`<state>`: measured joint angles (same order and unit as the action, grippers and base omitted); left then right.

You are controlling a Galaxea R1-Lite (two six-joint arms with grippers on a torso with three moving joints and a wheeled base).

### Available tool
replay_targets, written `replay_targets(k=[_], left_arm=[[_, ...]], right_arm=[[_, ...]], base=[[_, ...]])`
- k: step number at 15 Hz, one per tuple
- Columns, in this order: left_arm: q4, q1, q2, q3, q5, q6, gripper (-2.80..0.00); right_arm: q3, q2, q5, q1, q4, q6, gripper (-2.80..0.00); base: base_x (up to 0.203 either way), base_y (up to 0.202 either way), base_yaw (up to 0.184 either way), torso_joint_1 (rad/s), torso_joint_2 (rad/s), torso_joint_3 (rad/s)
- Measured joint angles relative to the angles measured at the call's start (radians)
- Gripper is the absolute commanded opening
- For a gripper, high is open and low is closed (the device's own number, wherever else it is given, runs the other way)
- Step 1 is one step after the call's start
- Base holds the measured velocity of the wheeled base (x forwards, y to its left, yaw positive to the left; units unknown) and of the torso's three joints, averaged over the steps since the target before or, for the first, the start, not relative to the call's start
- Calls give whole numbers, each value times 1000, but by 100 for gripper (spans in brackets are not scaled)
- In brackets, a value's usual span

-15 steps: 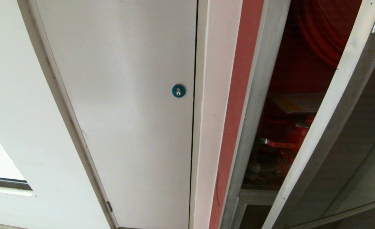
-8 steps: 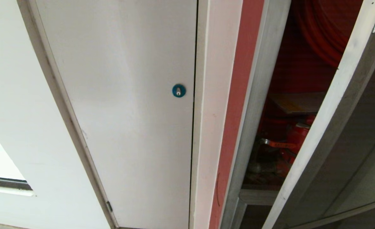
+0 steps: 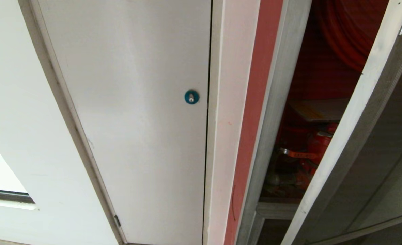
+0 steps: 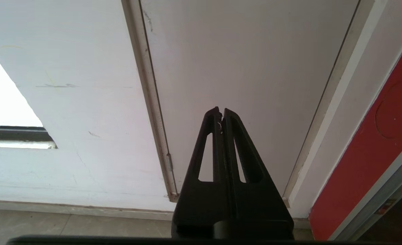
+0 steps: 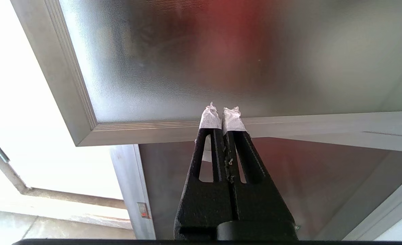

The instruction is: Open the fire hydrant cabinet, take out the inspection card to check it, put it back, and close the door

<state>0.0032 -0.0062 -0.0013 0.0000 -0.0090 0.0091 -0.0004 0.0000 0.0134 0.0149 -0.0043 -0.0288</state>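
My right gripper is in front of the door's outer side, and the door (image 3: 341, 135) is partly open. My left gripper should reach into the gap (image 3: 299, 163) and push the door open wider.
The fire hydrant cabinet (image 3: 272, 102) stands at the right of the head view, its red lining and red hose reel (image 3: 344, 37) showing. Its door (image 3: 340, 136), silver-framed with frosted glass, stands ajar across the opening. Inside, the inspection card (image 3: 318, 109) lies flat as a pale sheet with a yellowish band, above the red valve (image 3: 311, 153). My right gripper (image 5: 222, 115) is shut and empty, its white-wrapped tips close before the lower frame rail of the door (image 5: 173, 68). My left gripper (image 4: 221, 111) is shut and empty, facing the white panel. Neither gripper shows in the head view.
A plain white panel (image 3: 136, 119) with a small blue round lock (image 3: 191, 97) fills the wall left of the cabinet. A shorter dark glass panel (image 5: 289, 180) sits below the door. Pale floor tile (image 4: 68, 224) runs along the wall's foot.
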Motion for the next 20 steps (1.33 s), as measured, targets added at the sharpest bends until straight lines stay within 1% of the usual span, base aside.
replay_targets(k=[4,6,7,8,10,11,13,15,16,17,18,20], left_arm=[[0,0,0,0,-1,8,-280],[-5,0,0,0,-3,41,-280],[-8,0,1,-8,-12,57,-280],[-4,0,7,-40,-36,55,-280],[-7,0,64,-146,-115,11,-280],[-10,-1,128,-215,-159,-20,-280],[-9,-4,313,-366,-262,-75,-280],[-9,-28,539,-536,-408,-118,-280],[-10,-61,648,-620,-486,-139,-280],[-11,-113,751,-695,-558,-158,-280],[-13,-184,858,-769,-621,-174,-280],[-42,-317,1040,-874,-692,-191,-280]], right_arm=[[0,0,-1,0,-1,29,-280],[0,0,-1,1,-1,30,-280],[0,0,-1,1,-1,30,-280],[0,0,-1,0,-1,30,-280],[0,0,-2,0,-1,30,-280],[0,0,-2,0,-1,30,-280],[0,0,-1,0,-1,30,-280],[0,0,-2,0,-1,30,-280],[0,0,-1,0,-1,30,-280],[0,0,-1,0,-1,30,-280],[0,0,-1,0,-1,30,-280],[0,0,-2,0,-1,30,-280]], base=[[0,0,0,0,0,0],[0,0,0,0,0,0],[0,0,0,0,0,0],[0,0,0,0,0,0],[0,0,0,0,0,0],[0,0,0,0,0,0],[0,0,0,0,0,0],[0,0,0,0,0,0],[0,0,0,0,0,0],[0,0,0,0,0,0],[0,0,0,0,0,0],[0,0,0,0,0,0]])
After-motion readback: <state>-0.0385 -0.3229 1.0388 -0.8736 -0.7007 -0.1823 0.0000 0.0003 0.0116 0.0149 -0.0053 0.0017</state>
